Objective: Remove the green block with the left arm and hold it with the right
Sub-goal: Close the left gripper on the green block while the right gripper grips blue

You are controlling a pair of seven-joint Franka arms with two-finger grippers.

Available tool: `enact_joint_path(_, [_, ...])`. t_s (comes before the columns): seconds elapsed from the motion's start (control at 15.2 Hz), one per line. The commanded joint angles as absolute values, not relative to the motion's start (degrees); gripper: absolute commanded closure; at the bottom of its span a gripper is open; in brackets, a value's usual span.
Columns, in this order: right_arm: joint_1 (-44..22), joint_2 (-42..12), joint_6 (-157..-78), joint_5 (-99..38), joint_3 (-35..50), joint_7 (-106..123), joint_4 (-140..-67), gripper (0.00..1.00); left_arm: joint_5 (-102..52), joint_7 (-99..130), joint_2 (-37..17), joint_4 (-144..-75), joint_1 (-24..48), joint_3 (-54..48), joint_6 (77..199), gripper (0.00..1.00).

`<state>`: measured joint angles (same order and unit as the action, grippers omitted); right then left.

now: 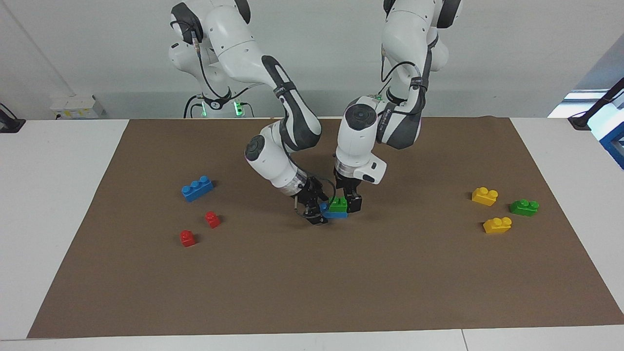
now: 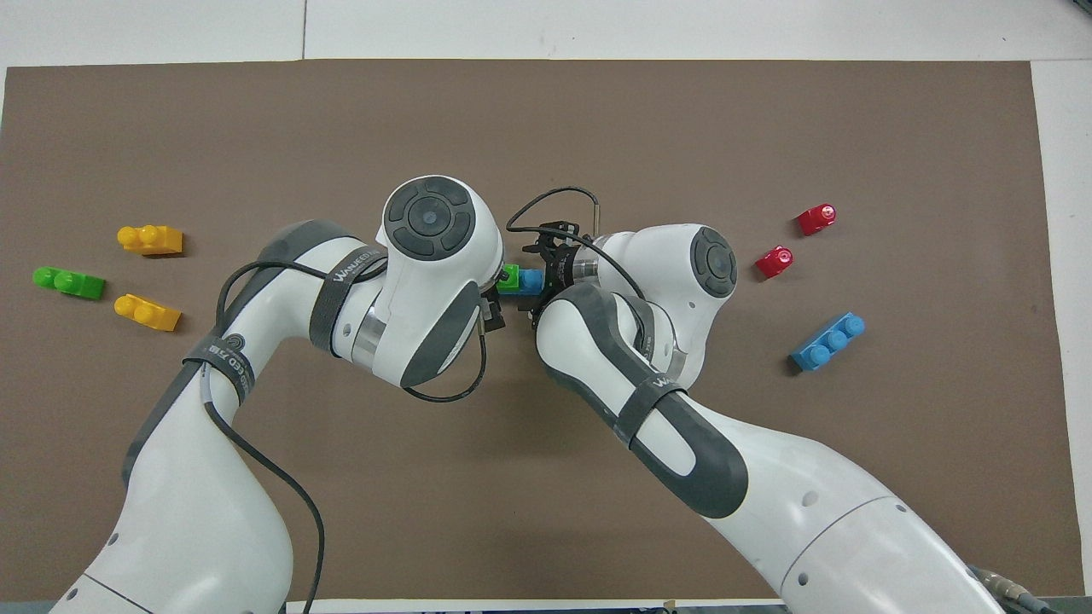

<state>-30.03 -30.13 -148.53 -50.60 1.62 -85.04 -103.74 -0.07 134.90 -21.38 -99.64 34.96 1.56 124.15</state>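
My gripper will find more blue studs hidden beneath the green block [image 2: 508, 275] when I pull it off, since a blue edge [image 2: 516, 292] runs on there.
The green block [image 1: 338, 204] [image 2: 509, 279] sits stacked on a blue brick [image 1: 336, 214] [image 2: 531, 280] in the middle of the brown mat. My left gripper [image 1: 346, 204] points straight down at the green block, open, with one finger [image 1: 355, 203] beside the block on the left arm's side and the other hidden. From the right arm's side, my right gripper [image 1: 317, 212] [image 2: 543, 277] comes in low and slanted. It is open, with its fingers at the end of the blue brick. Both blocks rest on the mat.
Toward the right arm's end lie a blue three-stud brick [image 1: 197, 188] and two small red bricks [image 1: 212, 219] [image 1: 187, 238]. Toward the left arm's end lie two yellow bricks [image 1: 484, 196] [image 1: 497, 224] and a darker green brick [image 1: 524, 207].
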Motion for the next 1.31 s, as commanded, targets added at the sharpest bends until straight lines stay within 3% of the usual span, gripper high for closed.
enact_joint_path(0.0, [-30.3,-31.2,-149.6,-52.5,1.6,-83.3,-102.7,0.21,-0.9,135.7,-20.8,-101.2,35.5,2.0,125.8,0.0])
enact_joint_path(0.39, [-30.2,-31.2,-149.6,-52.5,1.6,-83.7,-102.7,0.77,-0.9,135.8,-20.7,-102.0,35.7,2.0,126.8,0.0])
enact_joint_path(0.59, [-30.1,-31.2,-149.6,-52.6,1.6,-83.8,-102.6,0.96,-0.9,135.8,-20.8,-102.2,35.7,2.0,127.0,0.0])
enact_joint_path(0.72, [-30.1,-31.3,-149.6,-52.6,1.6,-83.8,-102.6,1.0,-0.9,136.4,-20.8,-102.8,35.8,2.0,128.3,0.0])
enact_joint_path(1.25, [-30.1,-31.3,-149.6,-52.6,1.6,-83.9,-102.5,1.0,-0.8,136.6,-21.3,-102.9,35.9,2.0,129.1,0.0])
